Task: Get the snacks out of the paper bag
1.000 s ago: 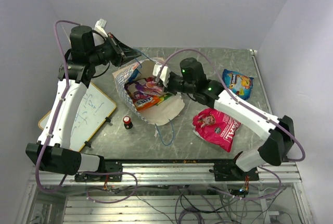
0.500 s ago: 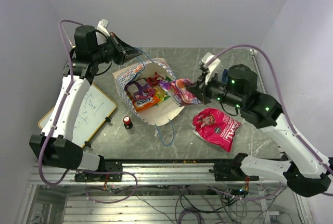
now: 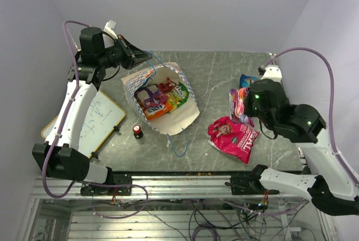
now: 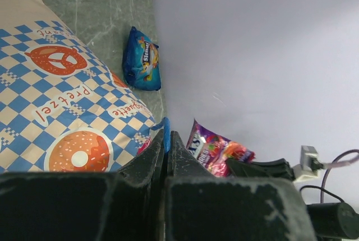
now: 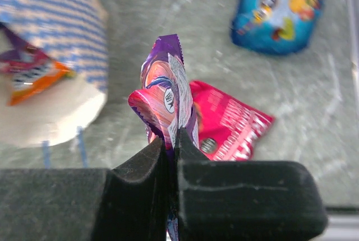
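My right gripper keeps lowering the purple-pink packet (image 3: 239, 106), which hangs clear of the paper bag, toward the magenta packet (image 3: 232, 138) until it rests there, then lets go.
The paper bag (image 3: 179, 119) lies open on the table, with several snack packets (image 3: 160, 100) inside. My left gripper (image 3: 147, 57) is shut on the bag's blue cord handle (image 4: 165, 126) and holds it up at the bag's back edge. My right gripper (image 3: 245, 105) is shut on a purple-pink snack packet (image 5: 165, 95) and holds it above the table at the right, over the magenta packet (image 3: 233, 137). A blue packet (image 3: 256, 88) lies at the far right. The checkered bag wall (image 4: 61, 101) fills the left part of the left wrist view.
A wood-framed whiteboard (image 3: 98, 123) lies at the left. A small red-capped bottle (image 3: 137, 131) stands in front of the bag. The second blue cord handle (image 3: 178, 144) trails toward the front rail.
My right gripper has pulled the purple-pink packet out of the bag and carried it right, over the magenta packet. My left gripper has stayed up on the cord handle.
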